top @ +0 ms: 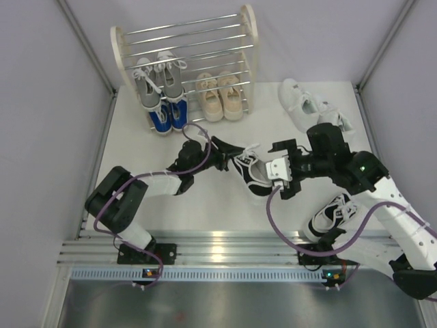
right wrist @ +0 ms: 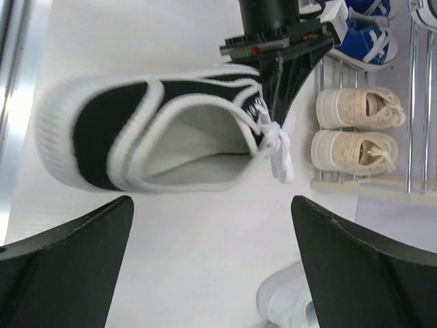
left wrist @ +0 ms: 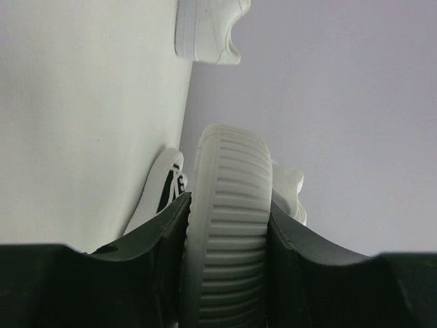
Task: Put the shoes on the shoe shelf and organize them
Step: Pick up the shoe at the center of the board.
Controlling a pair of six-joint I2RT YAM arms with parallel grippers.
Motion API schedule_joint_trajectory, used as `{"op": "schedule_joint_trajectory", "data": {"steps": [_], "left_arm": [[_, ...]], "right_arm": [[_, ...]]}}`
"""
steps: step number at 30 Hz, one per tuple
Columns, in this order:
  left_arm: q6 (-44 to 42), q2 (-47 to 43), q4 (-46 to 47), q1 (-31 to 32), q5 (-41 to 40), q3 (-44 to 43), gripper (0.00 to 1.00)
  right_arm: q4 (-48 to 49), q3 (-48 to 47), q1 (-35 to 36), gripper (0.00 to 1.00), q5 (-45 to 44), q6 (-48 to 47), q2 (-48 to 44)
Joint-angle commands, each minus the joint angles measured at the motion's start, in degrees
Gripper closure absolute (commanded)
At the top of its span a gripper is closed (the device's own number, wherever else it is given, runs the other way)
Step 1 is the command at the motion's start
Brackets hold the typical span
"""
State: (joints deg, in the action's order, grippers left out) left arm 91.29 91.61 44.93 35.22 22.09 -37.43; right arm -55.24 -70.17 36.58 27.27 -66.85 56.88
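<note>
I should take over with my right gripper at the shoe's heel (top: 259, 187), because my left gripper holds the black-and-white shoe's toe (top: 247, 156), and the toe must face into the shelf.
My left gripper (top: 229, 158) is shut on the toe end of a black-and-white shoe (top: 249, 174); in the left wrist view its jaws (left wrist: 229, 205) clamp the ribbed white sole (left wrist: 229, 164). The shoe (right wrist: 157, 133) lies on its side, opening towards my right gripper (right wrist: 212, 253), which is open just behind its heel and holds nothing. From above, the right gripper (top: 276, 171) is beside the heel. The shoe shelf (top: 248, 27) holds grey shoes (top: 158, 80), blue shoes (top: 167, 116) and beige shoes (top: 218, 96). The second black-and-white shoe (top: 334, 215) lies near the right arm's base.
A pair of white shoes (top: 307, 106) lies on the table to the right of the shelf, close to the right arm's wrist. Grey walls close in the table on the left, right and back. The shelf's upper rods (top: 191, 31) carry nothing.
</note>
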Motion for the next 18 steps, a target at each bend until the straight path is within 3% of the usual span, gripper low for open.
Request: {"op": "schedule_joint_trajectory", "data": {"steps": [1, 8, 18], "left_arm": [[8.71, -1.0, 1.57, -0.15, -7.13, 0.34, 1.0], [12.25, 0.41, 0.78, -0.24, -13.2, -3.87, 1.0], [14.45, 1.64, 0.07, -0.24, -13.38, -5.99, 1.0]], "right_arm": [[-2.15, 1.42, -0.28, 0.01, 7.27, 2.69, -1.69], [2.42, 5.48, 2.18, 0.01, 2.97, 3.92, -3.53], [11.56, 10.23, 7.63, 0.01, -11.09, 5.5, -2.21]]}}
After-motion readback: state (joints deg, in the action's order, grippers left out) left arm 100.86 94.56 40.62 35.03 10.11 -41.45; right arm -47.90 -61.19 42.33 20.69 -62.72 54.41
